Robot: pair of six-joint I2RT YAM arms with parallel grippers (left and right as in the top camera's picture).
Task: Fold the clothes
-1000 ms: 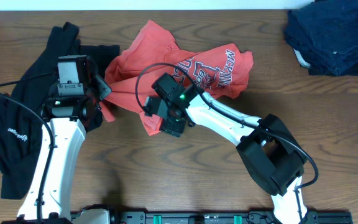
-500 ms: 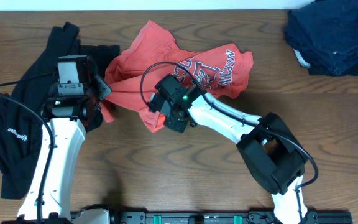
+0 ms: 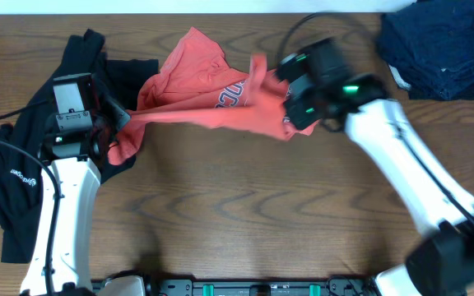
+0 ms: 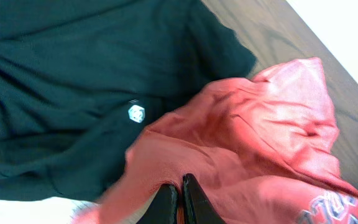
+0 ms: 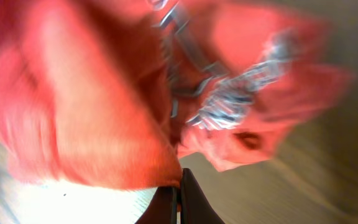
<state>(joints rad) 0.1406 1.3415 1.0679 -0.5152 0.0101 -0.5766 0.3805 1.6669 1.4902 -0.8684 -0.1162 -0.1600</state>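
Observation:
The T-shirt's lettering is bunched up, with the red-orange T-shirt's end [image 3: 124, 149] over the black top, so next my right gripper should pull the T-shirt to the right to draw that end off the black top, before my left gripper takes a new hold for flattening the T-shirt.
The red-orange T-shirt [image 3: 196, 105] hangs stretched between both grippers above the table, its lettering bunched near the middle. My left gripper [image 3: 115, 125] is shut on the shirt's left end; in the left wrist view the fingertips [image 4: 180, 185] pinch red fabric [image 4: 260, 143]. My right gripper [image 3: 291, 108] is shut on the shirt's right end; the right wrist view is blurred, with the jaws [image 5: 179, 182] closed on a red fold [image 5: 98, 118]. The black top [image 3: 19, 168] lies spread at the left under the left arm, and its small white logo [image 4: 135, 112] shows.
A pile of dark navy garments [image 3: 439, 45] sits at the back right corner. Brown wooden tabletop [image 3: 245, 205] fills the middle and front. The right arm [image 3: 410, 164] runs from the front right toward the back centre.
The right gripper shut on the red shirt and swung up and to the right, pulling it out lengthwise. The left arm shifted slightly left, still holding its end.

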